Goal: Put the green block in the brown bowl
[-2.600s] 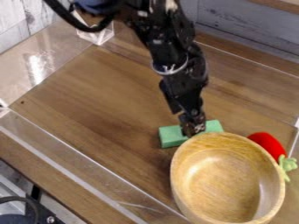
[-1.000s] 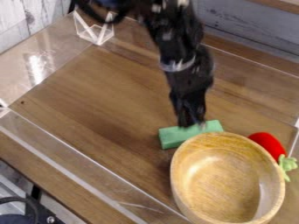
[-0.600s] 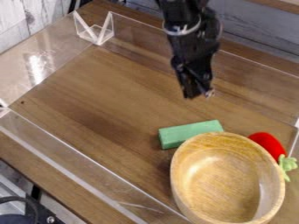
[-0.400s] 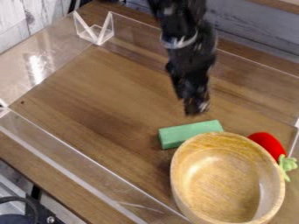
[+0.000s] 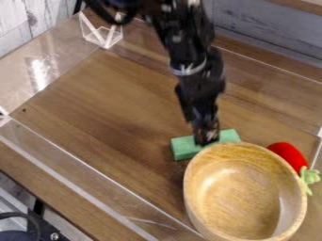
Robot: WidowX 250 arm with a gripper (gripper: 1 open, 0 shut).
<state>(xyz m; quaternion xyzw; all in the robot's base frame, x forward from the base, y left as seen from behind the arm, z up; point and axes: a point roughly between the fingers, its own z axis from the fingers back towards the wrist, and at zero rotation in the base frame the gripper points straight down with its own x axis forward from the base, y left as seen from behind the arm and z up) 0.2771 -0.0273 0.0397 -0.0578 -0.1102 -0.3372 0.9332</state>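
Note:
Next, my gripper lifts clear, turns and opens its fingers along the block's length (image 5: 189,146), because they now line up across the green block, close to the brown bowl's rim (image 5: 205,154).
The green block (image 5: 209,143), a small flat light-green slab, lies on the wooden table just beyond the far-left rim of the brown bowl. The brown bowl (image 5: 246,193) is large, round and wooden, and nothing shows inside it. My gripper (image 5: 202,133) points straight down onto the block's middle, its dark fingers close together and reaching the block's top. The fingers hide part of the block. The block rests flat on the table.
A red rounded object (image 5: 289,153) sits right behind the bowl's far-right rim. A clear plastic wall (image 5: 75,165) runs along the table's front-left edge. A small clear stand (image 5: 101,30) is at the back left.
The gripper lifted off the block, rose toward the back, then came down again onto the block's middle. The block stayed flat on the table.

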